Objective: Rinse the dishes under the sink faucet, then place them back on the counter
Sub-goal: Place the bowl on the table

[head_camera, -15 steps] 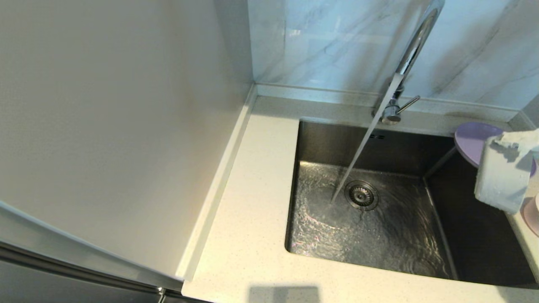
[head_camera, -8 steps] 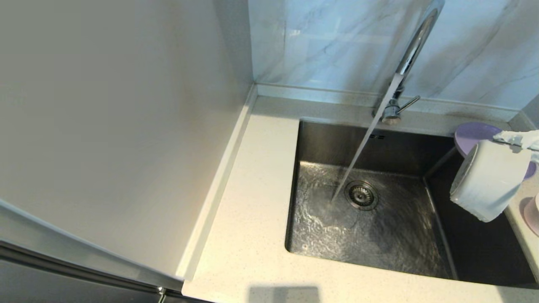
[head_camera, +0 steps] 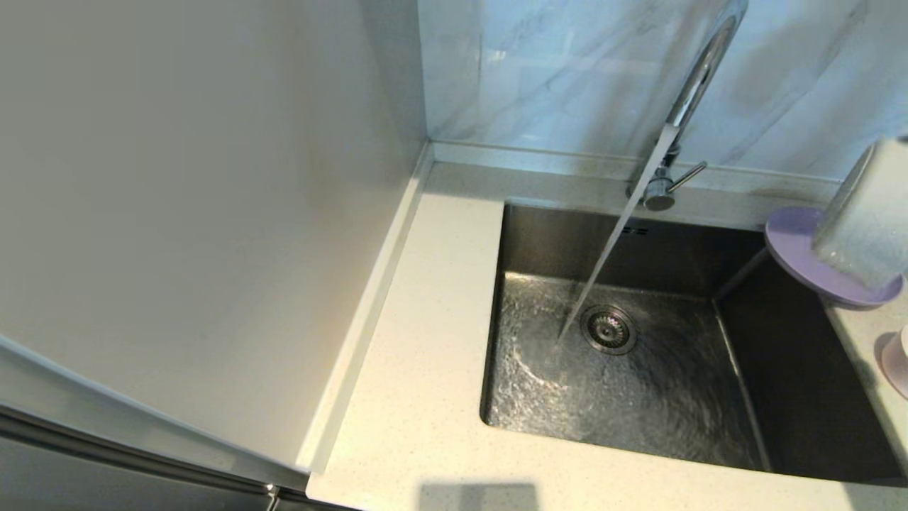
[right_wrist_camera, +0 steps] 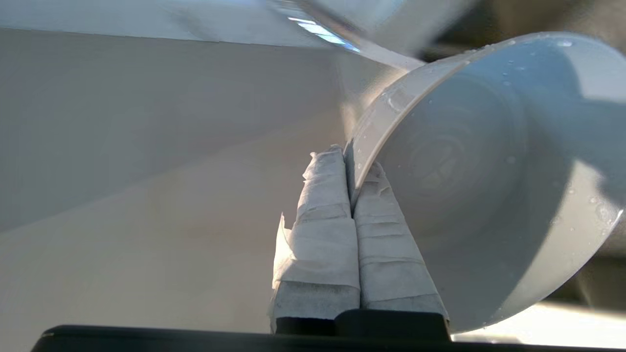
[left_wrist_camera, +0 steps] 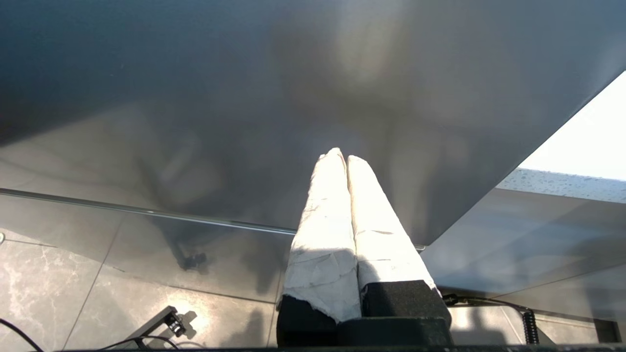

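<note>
The lavender plate [head_camera: 798, 241] takes up the counter below the white cup, so next my right gripper brings the cup closer and puts it down on clear counter [head_camera: 896, 429] on the near side of the pink bowl.
A wet white cup [right_wrist_camera: 489, 176] is pinched by its rim in my right gripper [right_wrist_camera: 349, 161], whose taped fingers [right_wrist_camera: 325, 205] are shut on it. In the head view the cup [head_camera: 865, 213] hangs tilted at the right edge, just above the lavender plate [head_camera: 798, 248], which lies on the counter [head_camera: 425, 341] at the sink's far right corner. A sliver of the pink bowl [head_camera: 895, 363] shows at the right border. Water streams from the chrome faucet [head_camera: 699, 78] into the sink [head_camera: 539, 234] beside the drain strainer [head_camera: 608, 328]. My left gripper [left_wrist_camera: 341, 155] is shut and empty, parked low.
The faucet's lever handle [head_camera: 688, 174] points right at its base. A tall pale panel [head_camera: 198, 213] walls off the counter's left side. The marble wall [head_camera: 567, 71] stands behind. The left wrist view faces a grey cabinet front [left_wrist_camera: 244, 98] above floor tiles.
The white cup has risen and moved back from the sink's right edge to above the lavender plate. The right gripper's fingers have left the head view. Water keeps running.
</note>
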Available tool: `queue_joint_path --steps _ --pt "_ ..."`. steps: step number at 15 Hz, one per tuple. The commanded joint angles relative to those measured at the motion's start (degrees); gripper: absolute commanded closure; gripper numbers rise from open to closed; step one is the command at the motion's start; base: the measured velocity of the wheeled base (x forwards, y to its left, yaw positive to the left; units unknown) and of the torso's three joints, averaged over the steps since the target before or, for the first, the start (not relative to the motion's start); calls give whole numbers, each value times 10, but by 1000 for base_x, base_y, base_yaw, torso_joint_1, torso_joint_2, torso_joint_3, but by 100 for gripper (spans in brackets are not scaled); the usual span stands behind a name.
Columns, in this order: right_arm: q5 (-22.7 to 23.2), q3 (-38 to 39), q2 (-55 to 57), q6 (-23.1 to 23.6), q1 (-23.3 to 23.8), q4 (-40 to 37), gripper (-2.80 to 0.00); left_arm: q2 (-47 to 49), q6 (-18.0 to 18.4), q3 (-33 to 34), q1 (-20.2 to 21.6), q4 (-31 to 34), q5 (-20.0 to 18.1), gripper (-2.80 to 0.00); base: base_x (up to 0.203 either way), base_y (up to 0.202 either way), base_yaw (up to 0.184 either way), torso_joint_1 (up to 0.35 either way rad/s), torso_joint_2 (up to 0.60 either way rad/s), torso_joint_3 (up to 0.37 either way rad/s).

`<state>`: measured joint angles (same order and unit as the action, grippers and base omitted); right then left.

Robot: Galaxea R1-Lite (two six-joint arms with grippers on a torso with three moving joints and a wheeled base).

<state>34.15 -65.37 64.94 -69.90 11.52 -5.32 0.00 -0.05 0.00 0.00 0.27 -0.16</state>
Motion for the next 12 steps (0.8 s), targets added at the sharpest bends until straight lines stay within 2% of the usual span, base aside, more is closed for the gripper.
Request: queue_joint_path --steps 1,3,5,7,10,12 --pt "4 121 -6 4 0 2 0 0 0 0 0 0 0 0 0 0 0 0 0 0" --pt "1 158 -12 22 1 9 0 0 0 0 0 0 0 0 0 0 0 0 0 0" --pt "-11 107 -18 42 3 13 0 0 0 0 0 0 0 0 0 0 0 0 0 0" --pt "-28 39 -38 100 6 3 0 0 0 0 0 0 0 0 0 0 0 0 0 0" --pt "-36 86 -41 110 7 -36 0 0 0 0 0 0 0 0 0 0 0 0 0 0" --pt "-69 122 -33 110 7 -94 0 0 0 0 0 0 0 0 0 0 0 0 0 0"
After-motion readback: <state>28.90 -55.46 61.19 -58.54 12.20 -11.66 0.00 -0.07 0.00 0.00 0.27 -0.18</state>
